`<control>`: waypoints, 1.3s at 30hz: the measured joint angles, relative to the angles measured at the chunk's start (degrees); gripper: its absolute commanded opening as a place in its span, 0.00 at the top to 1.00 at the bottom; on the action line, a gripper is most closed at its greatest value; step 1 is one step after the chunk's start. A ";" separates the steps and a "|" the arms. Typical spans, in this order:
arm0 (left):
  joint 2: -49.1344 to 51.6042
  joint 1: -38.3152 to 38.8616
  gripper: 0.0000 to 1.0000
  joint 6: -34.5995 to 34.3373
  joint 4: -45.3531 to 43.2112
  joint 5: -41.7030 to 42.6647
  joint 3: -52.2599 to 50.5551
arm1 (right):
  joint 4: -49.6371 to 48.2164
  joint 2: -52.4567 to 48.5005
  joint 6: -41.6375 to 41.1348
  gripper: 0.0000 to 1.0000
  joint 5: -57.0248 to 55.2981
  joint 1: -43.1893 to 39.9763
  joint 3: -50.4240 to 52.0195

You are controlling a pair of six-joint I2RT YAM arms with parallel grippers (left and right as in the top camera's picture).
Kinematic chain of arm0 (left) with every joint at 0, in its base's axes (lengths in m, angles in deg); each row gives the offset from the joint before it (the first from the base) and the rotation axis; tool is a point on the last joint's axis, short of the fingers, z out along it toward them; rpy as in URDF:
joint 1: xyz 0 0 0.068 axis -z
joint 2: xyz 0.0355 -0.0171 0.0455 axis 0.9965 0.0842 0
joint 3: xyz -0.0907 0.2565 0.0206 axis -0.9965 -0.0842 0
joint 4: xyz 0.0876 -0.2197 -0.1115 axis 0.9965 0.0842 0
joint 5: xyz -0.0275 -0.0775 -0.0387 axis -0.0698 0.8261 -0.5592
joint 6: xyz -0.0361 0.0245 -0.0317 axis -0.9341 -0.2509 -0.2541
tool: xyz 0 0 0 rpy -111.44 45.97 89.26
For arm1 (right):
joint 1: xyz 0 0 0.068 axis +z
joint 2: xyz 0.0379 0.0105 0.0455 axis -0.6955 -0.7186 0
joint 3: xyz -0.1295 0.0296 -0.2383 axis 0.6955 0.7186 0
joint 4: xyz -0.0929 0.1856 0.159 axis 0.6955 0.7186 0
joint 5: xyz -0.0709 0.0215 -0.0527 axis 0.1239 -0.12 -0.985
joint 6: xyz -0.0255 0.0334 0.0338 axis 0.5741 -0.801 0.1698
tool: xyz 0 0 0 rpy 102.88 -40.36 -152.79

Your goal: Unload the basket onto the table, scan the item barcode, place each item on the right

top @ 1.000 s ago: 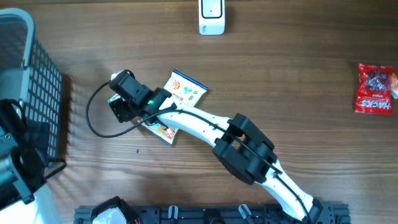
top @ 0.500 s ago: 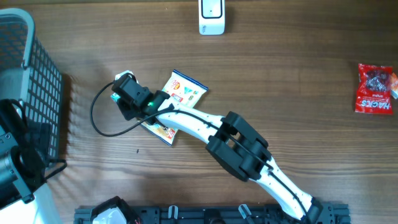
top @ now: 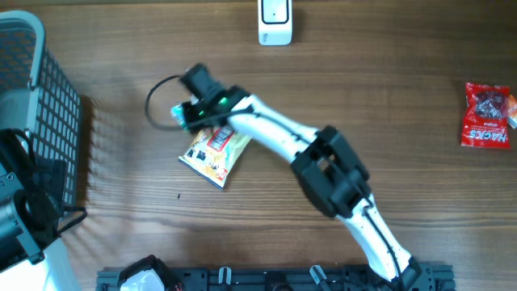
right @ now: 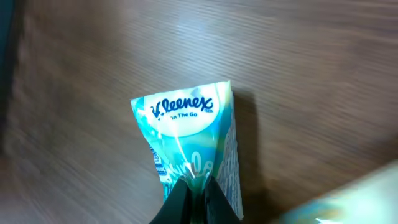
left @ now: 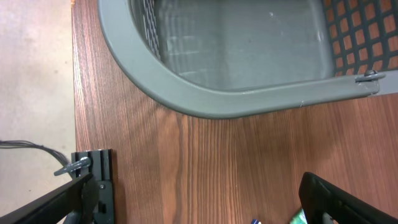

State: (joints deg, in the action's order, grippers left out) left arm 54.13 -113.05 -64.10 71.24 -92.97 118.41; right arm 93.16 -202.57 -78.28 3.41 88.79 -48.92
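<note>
The tissue pack is pinched by its bunched end (right: pixel 196 165), so next my right gripper puts it down on the open wood (top: pixel 317 101) and nudges it with closed fingers before scanning.
My right gripper (right: pixel 193 198) is shut on the end of a teal Kleenex tissue pack (right: pixel 187 134), which hangs over the wooden table. From overhead the right gripper (top: pixel 187 111) holds the tissue pack (top: pixel 179 114) at the table's left-middle, just above a yellow snack packet (top: pixel 215 153). A white scanner (top: pixel 275 22) stands at the far edge, apart from the pack. My left gripper (left: pixel 199 208) is open over bare wood beside the basket, with nothing between its fingers (left: pixel 336 202). No barcode shows.
A grey mesh basket (top: pixel 36 97) stands at the left edge; its rim (left: pixel 236 102) fills the top of the left wrist view. A red snack bag (top: pixel 487 115) lies at the far right. A black cable (top: pixel 155 101) loops beside the right gripper.
My right gripper has shut on the tissue pack and swung up and to the right with it, toward the far side. The left arm has not moved.
</note>
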 measured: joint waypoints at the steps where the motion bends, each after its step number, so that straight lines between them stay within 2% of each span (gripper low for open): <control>1: 0.00 0.00 0.00 0.00 0.00 0.00 0.00 | 1.03 0.33 -1.01 0.95 3.67 -2.62 0.00; 4: 0.00 0.00 0.00 0.00 0.02 0.00 0.00 | 3.96 0.74 -2.45 0.96 14.69 -8.92 0.00; 9: 0.31 0.00 0.00 0.00 0.00 0.00 0.00 | 14.34 0.92 -3.06 0.96 31.26 -22.91 0.04; 16: 2.38 0.00 0.00 0.00 -0.07 0.79 -0.07 | 20.72 1.68 7.23 0.96 50.86 -37.59 5.97; 19: 3.89 0.00 0.00 0.02 -0.20 2.49 -0.07 | 17.64 2.16 8.98 0.96 53.48 -41.70 13.73; 23: 6.34 0.02 0.00 0.04 -0.22 7.58 -0.11 | 4.85 2.56 10.25 0.96 60.85 -46.12 27.30; 26: 9.01 0.76 0.00 1.66 -0.98 12.81 -0.13 | -1.99 3.37 9.94 0.96 65.55 -48.74 32.72; 28: 11.02 2.54 0.00 3.78 -1.90 16.00 -0.13 | -2.16 4.09 9.79 0.96 65.66 -50.12 34.14; 34: 17.64 10.71 0.00 7.15 -2.16 20.11 -0.13 | 0.66 6.69 9.77 0.94 55.45 -50.99 34.38; 38: 21.11 17.40 0.00 7.85 -2.95 20.79 -0.13 | 3.50 8.68 9.77 0.79 47.28 -50.75 34.18; 39: 21.46 18.40 0.00 7.85 -3.39 20.76 -0.13 | 4.44 9.25 9.73 0.72 45.00 -50.73 34.18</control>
State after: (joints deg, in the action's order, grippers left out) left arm 75.60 -94.65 -56.25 67.85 -72.21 118.28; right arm 97.60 -193.32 -68.56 48.41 38.06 -14.73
